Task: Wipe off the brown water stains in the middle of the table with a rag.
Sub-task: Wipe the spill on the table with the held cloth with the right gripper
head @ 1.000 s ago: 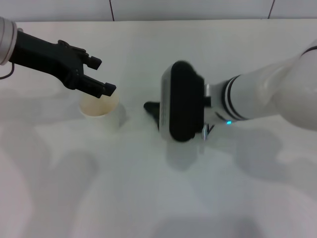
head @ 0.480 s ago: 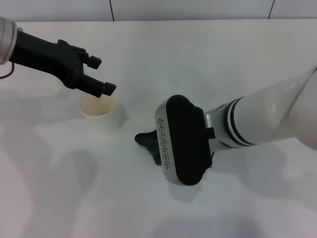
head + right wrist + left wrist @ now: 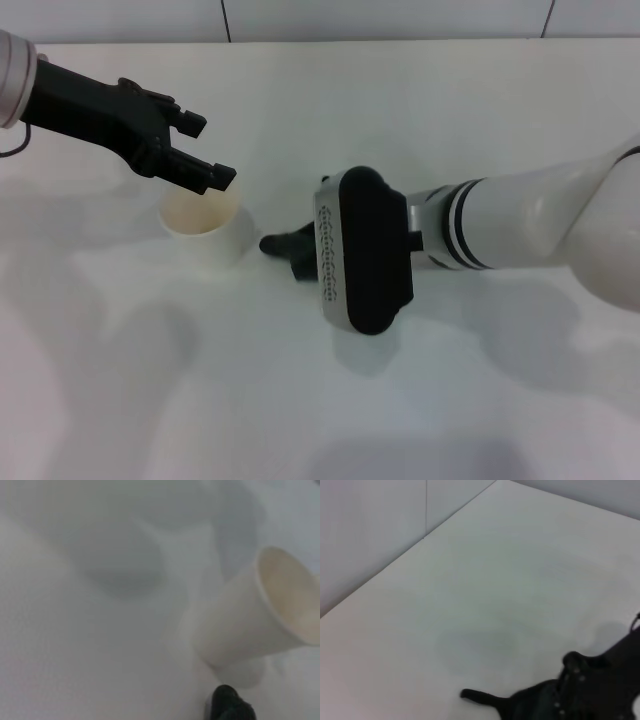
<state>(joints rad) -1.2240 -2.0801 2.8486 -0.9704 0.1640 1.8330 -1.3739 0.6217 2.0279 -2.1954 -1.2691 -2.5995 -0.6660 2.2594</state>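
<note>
The rag's tip sits next to the white paper cup, so my right gripper should pull the rag back, away from the cup, to keep it upright.
The dark rag lies low on the white table, poking out from under my right arm's black wrist housing. That housing hides the right gripper, and the rag travels with it. The rag's tip shows in the left wrist view, and a dark corner of the rag shows in the right wrist view. No brown water stains show in any view. My left gripper hangs open just above the far rim of a white paper cup.
The paper cup stands just left of the rag, a short gap away. The table's back edge meets a tiled wall. The white right forearm stretches in from the right.
My right arm swept the rag toward the table's front, then back up and left, closer to the cup. The left arm and cup have stayed put.
</note>
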